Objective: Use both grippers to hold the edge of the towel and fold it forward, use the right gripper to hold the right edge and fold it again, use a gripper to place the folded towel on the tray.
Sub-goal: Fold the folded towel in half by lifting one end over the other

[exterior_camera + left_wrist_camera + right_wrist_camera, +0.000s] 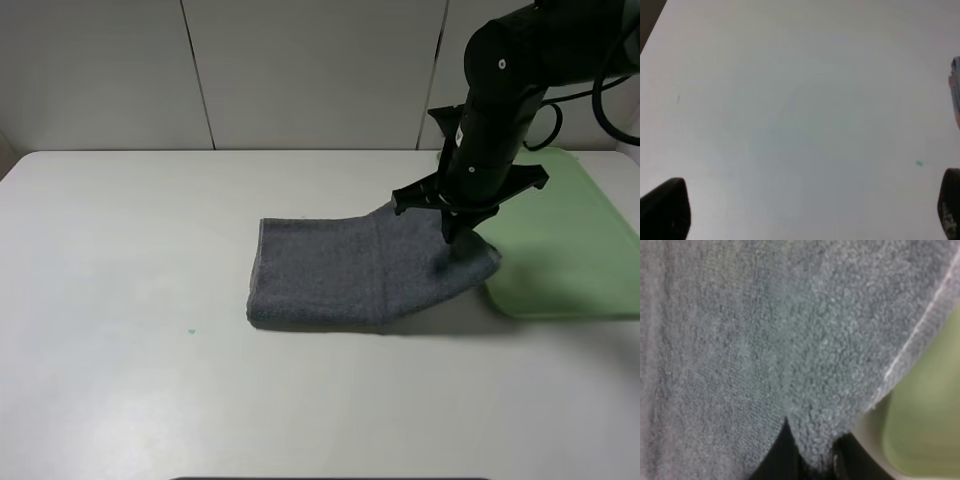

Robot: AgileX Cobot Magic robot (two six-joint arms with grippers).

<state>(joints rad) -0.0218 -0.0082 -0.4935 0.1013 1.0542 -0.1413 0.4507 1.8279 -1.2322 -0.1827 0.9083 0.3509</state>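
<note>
The towel's raised end (480, 264) is at the tray's rim and the rest of the towel is spread out, so next my right gripper folds that end back over the towel's flat part (316, 268) first.
The dark grey towel (340, 275) lies folded on the white table, its left part flat. My right gripper (452, 235) is shut on the towel's right end and holds that end raised, just at the left rim of the pale green tray (570, 240). In the right wrist view the towel (765, 340) fills most of the picture, its pale hem runs beside the tray (925, 415), and the cloth is pinched in my right gripper (812, 465). My left gripper (807, 210) is open over bare table, away from the towel, and does not show in the exterior view.
The white table (120, 250) extends left of and in front of the towel. A small green speck (191, 332) marks it near the front left. A pale panelled wall stands behind the table.
</note>
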